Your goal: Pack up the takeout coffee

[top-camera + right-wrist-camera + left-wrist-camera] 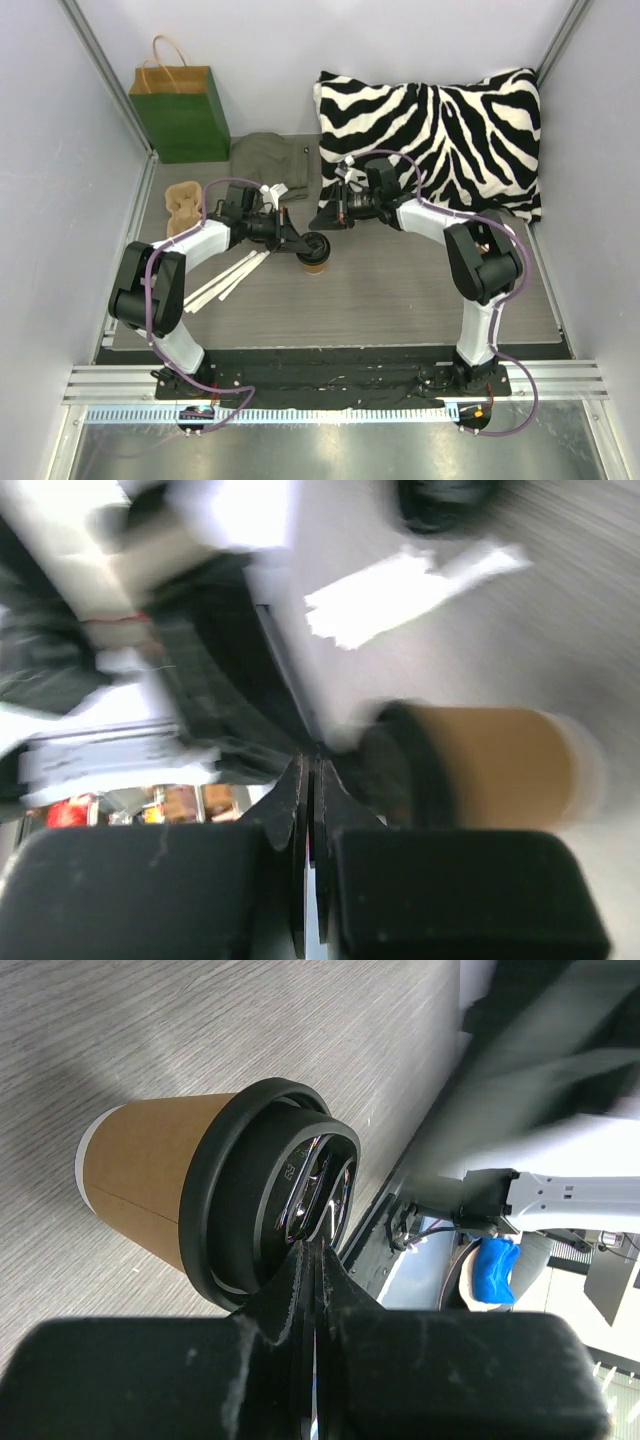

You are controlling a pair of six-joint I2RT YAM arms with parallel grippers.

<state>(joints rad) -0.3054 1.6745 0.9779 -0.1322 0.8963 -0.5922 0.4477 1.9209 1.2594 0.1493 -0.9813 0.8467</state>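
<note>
The left gripper's closed fingers touch only one side of the black lid [304, 250], so the right gripper should push on the lid's other side [324, 241] before the robot packs the coffee.
The takeout coffee [316, 254], a small tan cup with a black lid, stands on the grey table in the middle. In the left wrist view the cup [150, 1182] is left of the middle, lid [262, 1195] towards me. My left gripper [303, 245] is shut, its tips [318, 1250] at the edge of the lid; I cannot tell if they touch it. My right gripper [322, 219] is shut and empty, just behind the cup. The blurred right wrist view shows the cup [490, 765] right of the shut tips [315, 762]. The green bag [182, 112] stands at the back left.
A tan pulp cup tray [183, 205] lies behind my left arm. White paper strips [228, 277] lie in front of it. An olive cloth [268, 160] and a zebra-striped pillow [440, 130] lie at the back. Walls close in on the left, back and right.
</note>
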